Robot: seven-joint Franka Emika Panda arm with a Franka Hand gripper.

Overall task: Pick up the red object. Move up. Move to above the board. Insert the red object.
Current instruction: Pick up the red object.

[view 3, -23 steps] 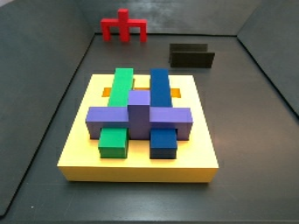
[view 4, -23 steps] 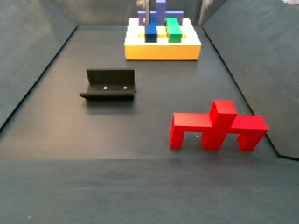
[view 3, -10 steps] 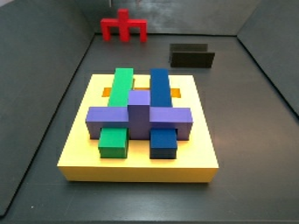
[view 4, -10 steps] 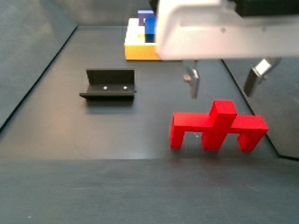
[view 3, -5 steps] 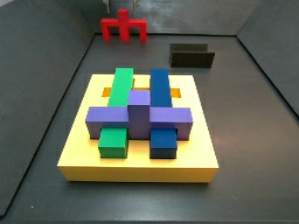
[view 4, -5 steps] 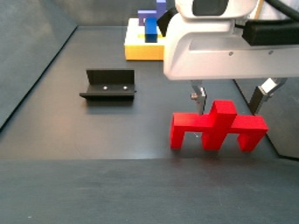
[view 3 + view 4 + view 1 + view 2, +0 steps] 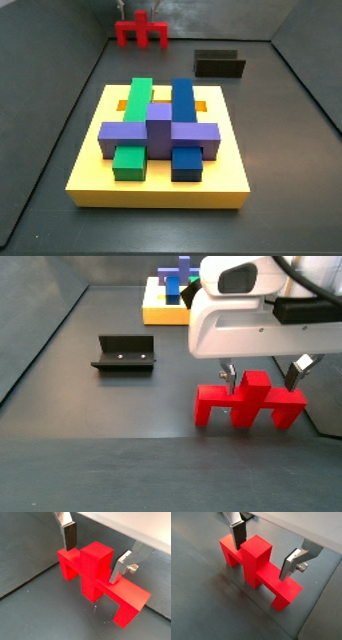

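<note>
My gripper will lower the red object [image 7: 142, 30], and the object's outer legs will straddle both the green and blue blocks, because slots are on either side of these blocks.
The red object [image 7: 249, 406] stands on the dark floor on its three legs, with its stub pointing up. It also shows in both wrist views [image 7: 93, 567] [image 7: 254, 561] and small at the far end in a side view [image 7: 140, 32]. My gripper [image 7: 262, 374] is open and low over it. Its two fingers stand either side of the stub with gaps, in both wrist views [image 7: 95, 551] [image 7: 265, 549]. The board [image 7: 158, 185] is a yellow slab with green, blue and purple blocks. It shows partly hidden behind the gripper in a side view [image 7: 166, 314].
The fixture [image 7: 126, 353] stands on the floor between the red object and the board, and shows in a side view [image 7: 219, 65]. Dark walls enclose the floor, and one runs close beside the red object.
My gripper has come into view and moved down over the red object. Its fingers now flank the stub. The red object and the board have not moved.
</note>
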